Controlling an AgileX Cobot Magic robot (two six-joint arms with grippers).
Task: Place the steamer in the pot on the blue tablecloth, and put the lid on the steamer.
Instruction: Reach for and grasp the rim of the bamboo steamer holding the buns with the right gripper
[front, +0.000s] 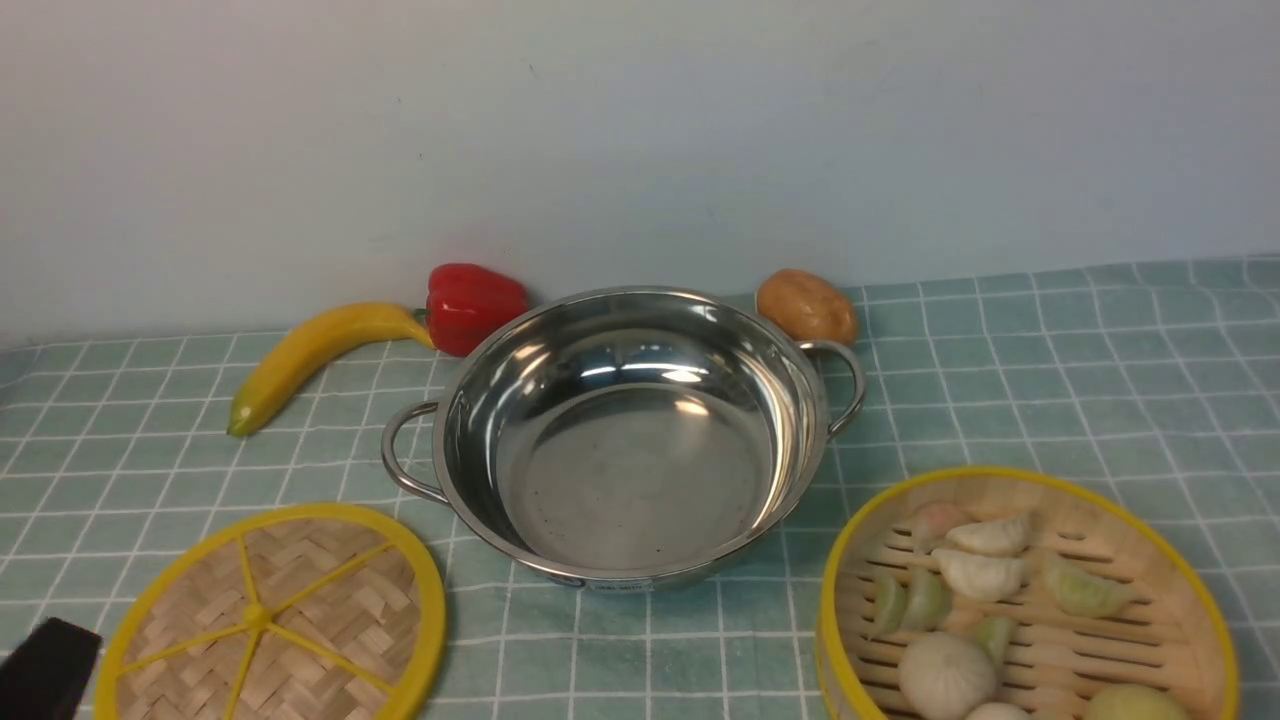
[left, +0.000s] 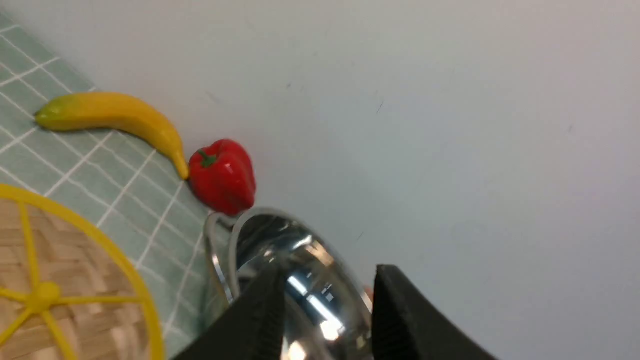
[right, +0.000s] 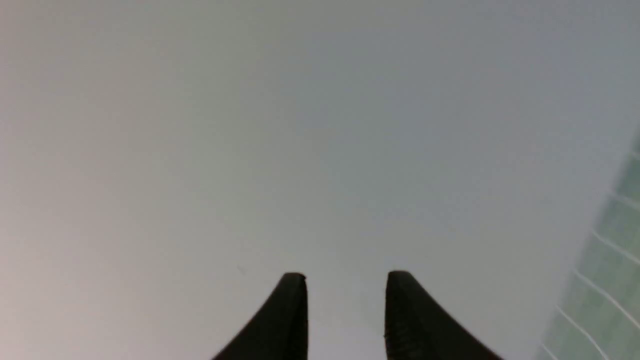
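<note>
The dumplings and buns (front: 980, 575) sit low on the steamer's slatted bottom (front: 1086, 654), within the steamer's raised side, so they will stay in place and travel along when the robot carries the steamer.
The shiny steel pot (front: 630, 440) stands empty in the middle of the blue tablecloth (front: 1050, 380). At the front right sits the steamer (front: 1020, 600), a yellow-rimmed bamboo basket with dumplings and buns on its slatted floor. The flat woven lid (front: 275, 620) lies at the front left. My left gripper (left: 325, 272) hovers open near the lid, pointing towards the pot (left: 295, 280); only a black corner of it (front: 45, 670) shows in the front view. Facing the bare wall, my right gripper (right: 345, 280) is open and holds nothing.
A banana (front: 310, 350) and a red bell pepper (front: 475, 305) lie behind the pot on the left, and a potato (front: 808, 305) sits behind it on the right, all close to the wall (front: 640, 130).
</note>
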